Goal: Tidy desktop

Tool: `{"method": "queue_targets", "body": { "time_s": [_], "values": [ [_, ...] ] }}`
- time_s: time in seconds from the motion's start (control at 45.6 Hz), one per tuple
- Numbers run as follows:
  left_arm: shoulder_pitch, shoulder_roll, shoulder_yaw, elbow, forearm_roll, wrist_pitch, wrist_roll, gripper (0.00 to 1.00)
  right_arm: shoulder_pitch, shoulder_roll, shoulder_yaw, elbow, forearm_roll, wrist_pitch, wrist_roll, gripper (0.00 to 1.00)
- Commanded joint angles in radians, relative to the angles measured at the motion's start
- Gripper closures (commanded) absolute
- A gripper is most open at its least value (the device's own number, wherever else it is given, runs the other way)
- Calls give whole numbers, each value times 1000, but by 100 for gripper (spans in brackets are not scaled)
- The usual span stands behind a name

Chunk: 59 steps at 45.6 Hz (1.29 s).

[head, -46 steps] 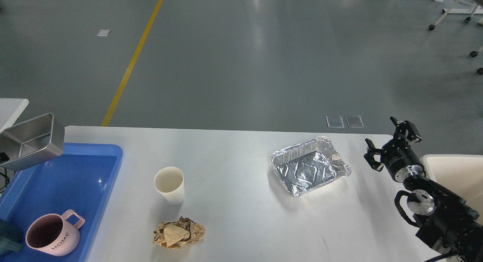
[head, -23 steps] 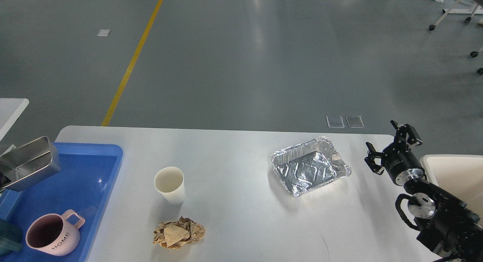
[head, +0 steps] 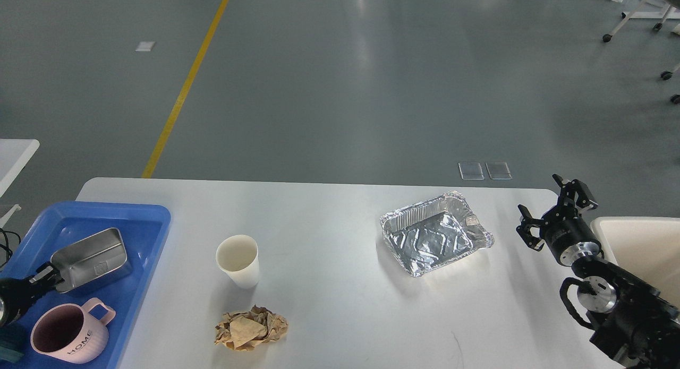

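The foil tray point(head: 437, 235) still has ribbed walls point(head: 417, 215) standing around its bottom, so I expect it to keep open instead of folding when I lift its corner.
The white desktop point(head: 329, 225) carries a white paper cup point(head: 238, 260), a crumpled brown paper wad point(head: 251, 328) and an empty foil tray point(head: 435, 233). At the left, my left gripper point(head: 47, 276) is shut on the near end of a steel box point(head: 91, 259), which sits tilted inside the blue tray point(head: 154, 236). A pink mug marked HOME point(head: 69, 340) stands in the tray's near corner. My right gripper point(head: 552, 212) is open and empty, over the desktop's right edge, to the right of the foil tray.
A cream bin point(head: 643, 247) stands past the desktop's right edge, beside my right arm. A smaller white table edge point(head: 13, 156) shows at the far left. A dark teal object point(head: 10, 345) lies in the tray's near left corner.
My left gripper has lowered the steel box from above the tray's left edge down into the blue tray. The right gripper has drifted slightly lower and to the right.
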Motion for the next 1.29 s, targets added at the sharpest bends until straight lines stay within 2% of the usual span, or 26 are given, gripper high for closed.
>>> {"method": "queue_targets", "body": {
  "time_s": [0.0,0.263,0.438,0.548,0.679,0.833,0.986,1.14,1.183,1.271],
  "values": [
    [-4,4,1,1,-5,1,-3,84,0,0,0,0,1,0,0,0],
    [-25,13,-19,0,-23,-3,-17,59,2,2,0,0,1,0,0,0],
    [-47,13,-40,-3,-64,-8,-20,38,3,5,0,0,0,0,0,0],
    [-61,15,-74,-16,-101,-10,-21,27,5,5,0,2,1,0,0,0],
    [-81,12,-201,-26,-104,-22,-59,13,9,6,0,2,1,0,0,0],
    [-78,17,-403,-134,-110,-108,-69,9,14,8,2,2,1,0,0,0],
    [-61,17,-586,-255,-110,-237,-52,9,17,2,2,2,0,0,0,0],
    [-29,26,-666,-422,-110,-258,-50,9,20,0,0,2,0,0,0,0],
    [-28,38,-674,-463,-110,-273,-52,4,20,0,0,2,-1,0,0,0],
    [-47,41,-675,-470,-110,-322,-50,3,23,-1,0,2,1,0,0,0]
  ]
}}
